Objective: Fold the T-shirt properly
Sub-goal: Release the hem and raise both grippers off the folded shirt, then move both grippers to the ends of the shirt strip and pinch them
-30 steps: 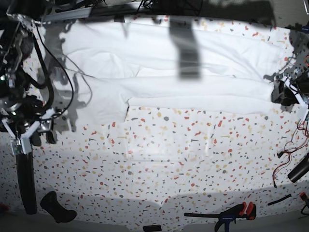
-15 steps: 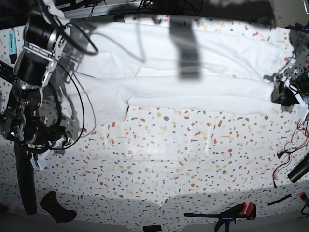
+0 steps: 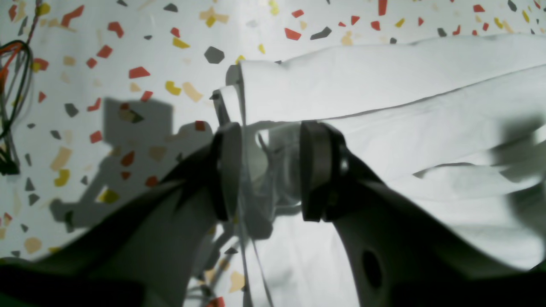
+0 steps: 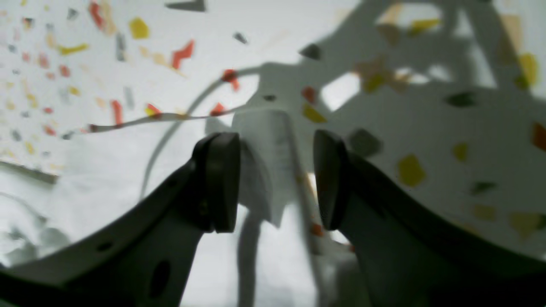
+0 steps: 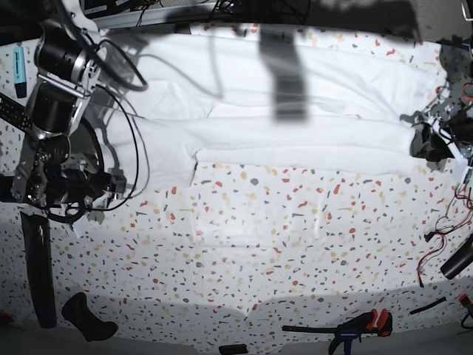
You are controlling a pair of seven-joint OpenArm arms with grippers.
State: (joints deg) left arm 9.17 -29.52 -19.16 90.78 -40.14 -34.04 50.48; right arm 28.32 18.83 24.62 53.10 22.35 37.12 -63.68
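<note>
My right gripper is needed where the T-shirt's end (image 5: 168, 171) sticks out past the fold's far edge. It should pinch the T-shirt's corner (image 4: 266, 153) there and pull it back toward my base.
The white T-shirt (image 5: 355, 81) lies across the far part of the table, folded lengthwise into a long band. My left gripper (image 5: 427, 140) sits at its right end. In the left wrist view the left gripper (image 3: 271, 128) is open, and the T-shirt's (image 3: 384, 85) folded edge lies just past and between the fingertips. My right gripper (image 5: 109, 185) is at the shirt's near left corner. In the blurred right wrist view the right gripper (image 4: 273, 136) is open, with a corner of the T-shirt (image 4: 262, 128) between the fingers. I see no cloth pinched.
The speckled table (image 5: 259, 237) stretches toward the front. A black and red clamp (image 5: 362, 325) lies at the front edge, and a black part (image 5: 89, 318) at the front left. Red wires (image 5: 436, 248) hang at the right edge. Cables loop around the right arm (image 5: 126, 148).
My right arm has come down to the shirt's near left corner. The left arm and the shirt have stayed put.
</note>
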